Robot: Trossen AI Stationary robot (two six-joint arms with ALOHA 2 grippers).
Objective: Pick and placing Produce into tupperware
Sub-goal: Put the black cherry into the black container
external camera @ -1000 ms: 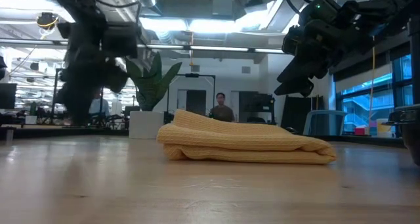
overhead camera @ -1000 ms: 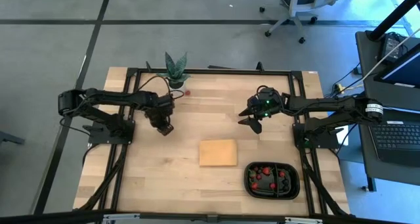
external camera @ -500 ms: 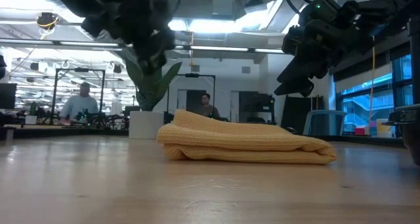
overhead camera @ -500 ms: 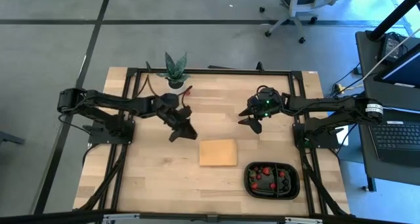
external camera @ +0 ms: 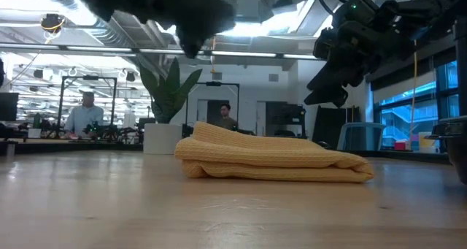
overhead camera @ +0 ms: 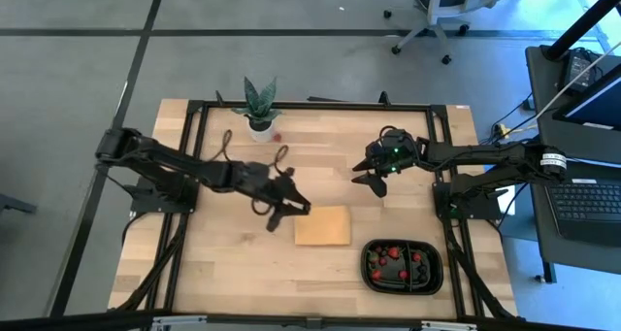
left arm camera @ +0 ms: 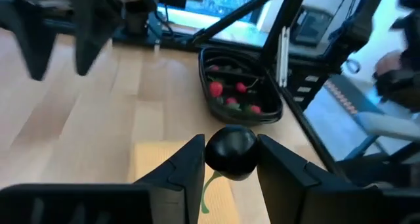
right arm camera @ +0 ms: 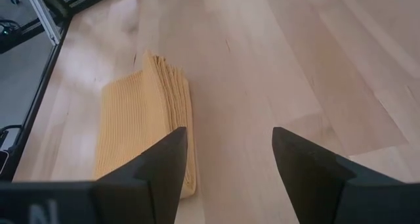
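Observation:
I should keep carrying the dark berry (left arm camera: 231,152) with my left gripper, since it hangs clear of the tan pad, until it gets to the tupperware's red berries (overhead camera: 385,263), and then let go.
My left gripper (left arm camera: 231,168) is shut on a dark purple-black round berry (left arm camera: 231,144) with a green stem. In the high view it (overhead camera: 293,208) hangs over the left edge of the tan pad (overhead camera: 322,225). The black two-compartment tupperware (overhead camera: 402,265) stands at the near right and holds several red berries (left arm camera: 216,89). One red berry (overhead camera: 277,135) lies on the table beside the potted plant (overhead camera: 259,103). My right gripper (overhead camera: 374,181) hangs open and still above the table, beyond the pad. My left gripper pinches the dark berry by its two opposite sides (left arm camera: 211,152) between its two fingers. The fingers point nearly level toward the table's near right. The berry is lifted clear of the table, and its green stem (left arm camera: 210,184) hangs below it.
The folded tan pad (external camera: 270,161) lies mid-table between my left gripper and the tupperware (left arm camera: 239,86). The potted plant stands at the far edge. Bare wood lies left of and in front of the pad. People show in the room behind.
My left gripper has swung from beside the plant toward the table's right and near edges, up to the tan pad's left edge. It has risen and tipped from pointing down to nearly level.

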